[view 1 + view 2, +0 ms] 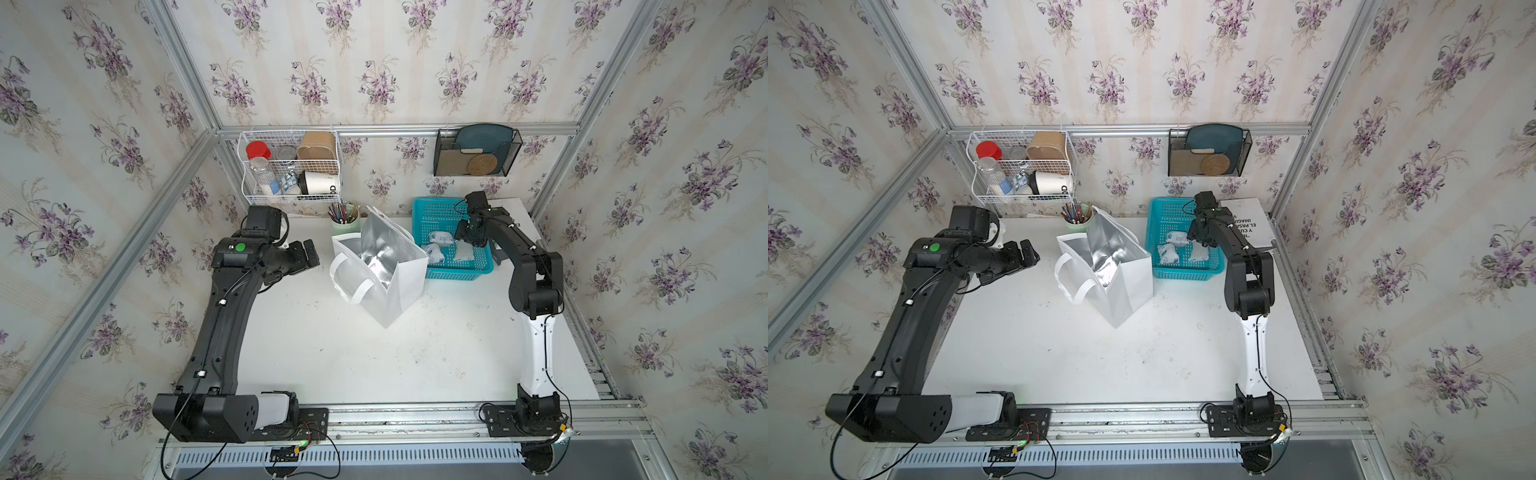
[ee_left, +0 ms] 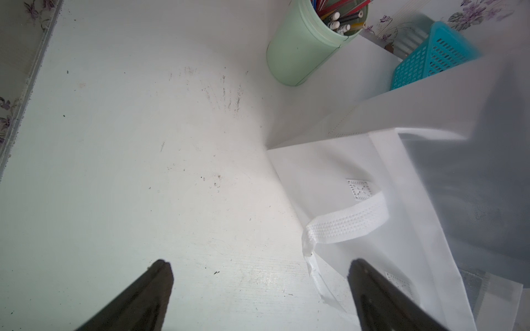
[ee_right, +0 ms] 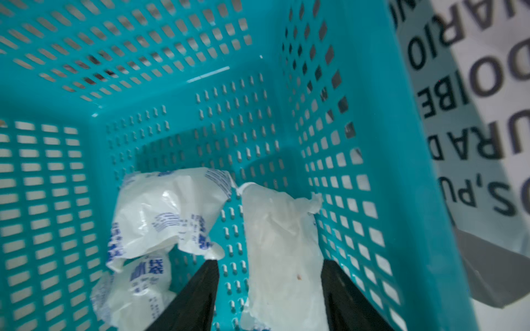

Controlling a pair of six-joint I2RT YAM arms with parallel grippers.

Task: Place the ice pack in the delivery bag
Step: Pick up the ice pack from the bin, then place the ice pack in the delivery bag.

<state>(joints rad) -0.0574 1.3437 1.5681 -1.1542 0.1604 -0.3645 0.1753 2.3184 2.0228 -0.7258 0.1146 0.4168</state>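
The delivery bag's opening [image 1: 382, 257] is squeezed between the bag's folded sides, so my left gripper should grab the strap handle [image 1: 362, 290] and pull the opening apart for the ice pack.
The delivery bag [image 1: 390, 286] [image 1: 1125, 282] [image 2: 344, 172] stands open mid-table, white with silver lining and a strap handle [image 2: 350, 220] on its side. Right of it a turquoise basket [image 1: 436, 212] [image 3: 200, 43] holds three ice packs. My right gripper [image 1: 469, 243] [image 3: 269, 262] reaches down into the basket, open, with its jaws on either side of the plain white ice pack [image 1: 463, 253] [image 3: 281, 243]; a gap shows beside one finger. Two blue-printed packs [image 3: 169, 209] [image 3: 140, 286] lie next to it. My left gripper [image 1: 311, 255] [image 2: 260, 261] hangs open and empty above the table, left of the bag.
A green pencil cup [image 1: 345, 222] [image 2: 304, 48] stands just behind the bag. A printed sheet [image 1: 1246, 220] [image 3: 473, 114] lies right of the basket. On the back wall hang a white wire rack [image 1: 291, 166] and a black holder [image 1: 476, 151].
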